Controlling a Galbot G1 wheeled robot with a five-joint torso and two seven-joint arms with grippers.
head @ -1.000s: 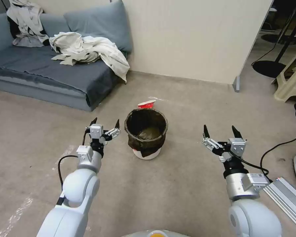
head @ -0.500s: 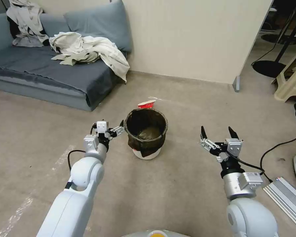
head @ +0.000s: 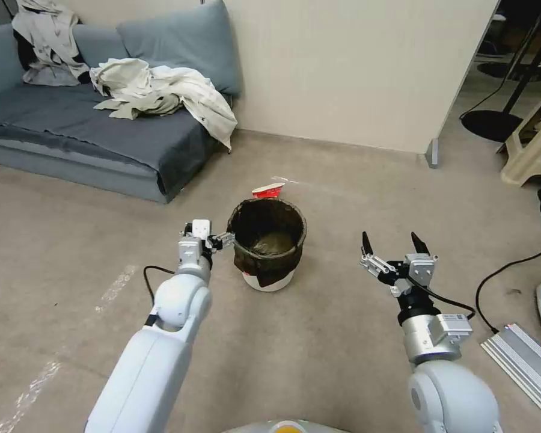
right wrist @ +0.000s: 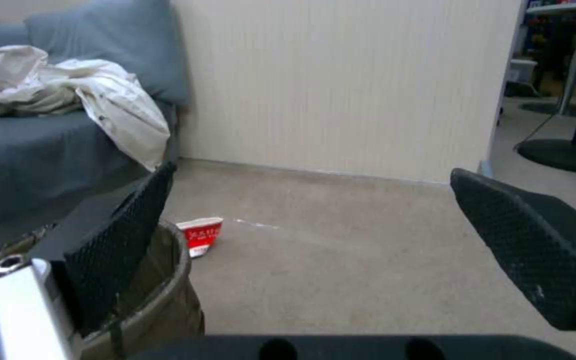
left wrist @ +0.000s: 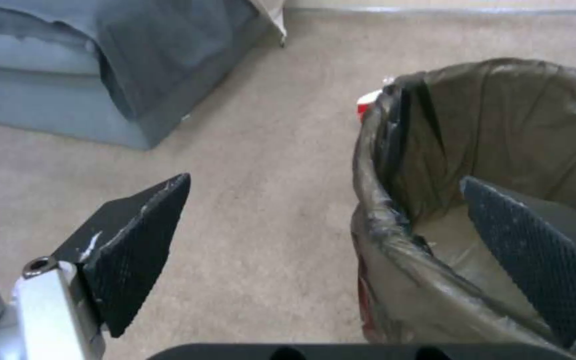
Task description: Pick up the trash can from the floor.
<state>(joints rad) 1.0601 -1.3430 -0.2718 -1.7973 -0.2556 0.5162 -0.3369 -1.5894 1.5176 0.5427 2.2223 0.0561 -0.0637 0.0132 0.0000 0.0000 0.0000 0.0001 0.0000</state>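
My gripper will raise the trash can and its bag together when I lift, because the dark bag is folded down over the trash can's rim [head: 273, 263].
The trash can [head: 267, 243], a small white bucket lined with a dark bag folded over its rim, stands upright on the beige floor [head: 342, 337]. My left gripper [head: 213, 236] is open at the can's left rim. In the left wrist view the left gripper [left wrist: 325, 180] straddles the rim of the trash can [left wrist: 501, 125]: one finger is inside the bag, the other outside over the floor. My right gripper [head: 389, 239] hangs open to the right of the can, well apart from it. In the right wrist view the right gripper [right wrist: 313, 172] has the trash can [right wrist: 161, 295] beside one finger.
A red and white cup [head: 268, 190] lies on the floor just behind the can. A grey sofa [head: 72, 126] with loose clothes [head: 162, 90] is at the back left, a partition wall [head: 354, 72] behind. A beige stool [head: 532, 150], black cable [head: 511, 270] and metal rail [head: 523, 361] are on the right.
My left arm has reached forward and to the right, bringing its open gripper from beside the can up to its rim. The right gripper has drifted slightly left and lower, still open.
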